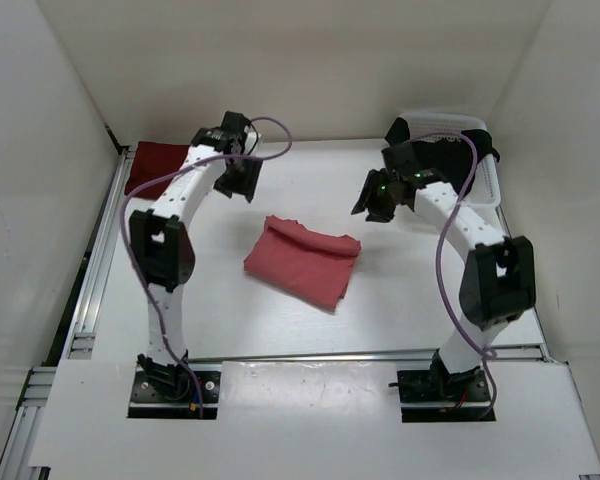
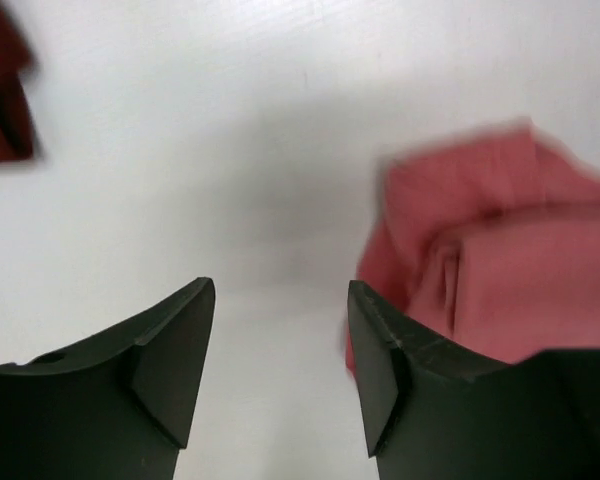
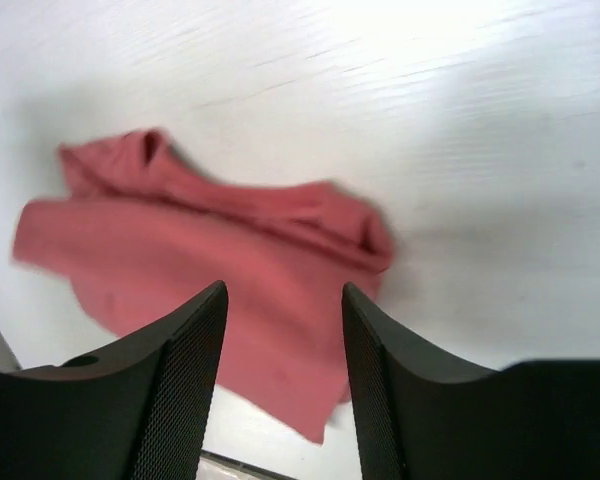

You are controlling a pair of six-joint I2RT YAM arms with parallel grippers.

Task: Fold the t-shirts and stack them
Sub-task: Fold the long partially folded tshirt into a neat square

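Observation:
My left gripper should pick up the folded pink t-shirt by its nearer end [image 1: 259, 248] and stack it where the maroon t-shirt [image 1: 158, 168] lies, because that spot is far from my right gripper.
A salmon pink t-shirt [image 1: 302, 262] lies folded in the middle of the white table. Both wrist views show it too: the pink t-shirt [image 2: 510, 250] sits to the right of the left fingers, and the pink t-shirt [image 3: 210, 255] lies below and beyond the right fingers. My left gripper [image 1: 242, 182] hovers behind its left end, open and holding nothing; the left gripper [image 2: 280, 295] has bare table in its gap. My right gripper [image 1: 377, 207] hangs open to the shirt's right, also with nothing held, right gripper [image 3: 285, 292]. A dark maroon t-shirt [image 1: 158, 165] lies at the back left corner. A black t-shirt [image 1: 398, 131] drapes over the basket.
A white perforated basket [image 1: 492, 180] stands at the back right corner, behind the right arm. Metal rails [image 1: 90, 275] run along the table's left and front edges. White walls close in on three sides. An edge of the maroon cloth [image 2: 0, 100] shows at upper left.

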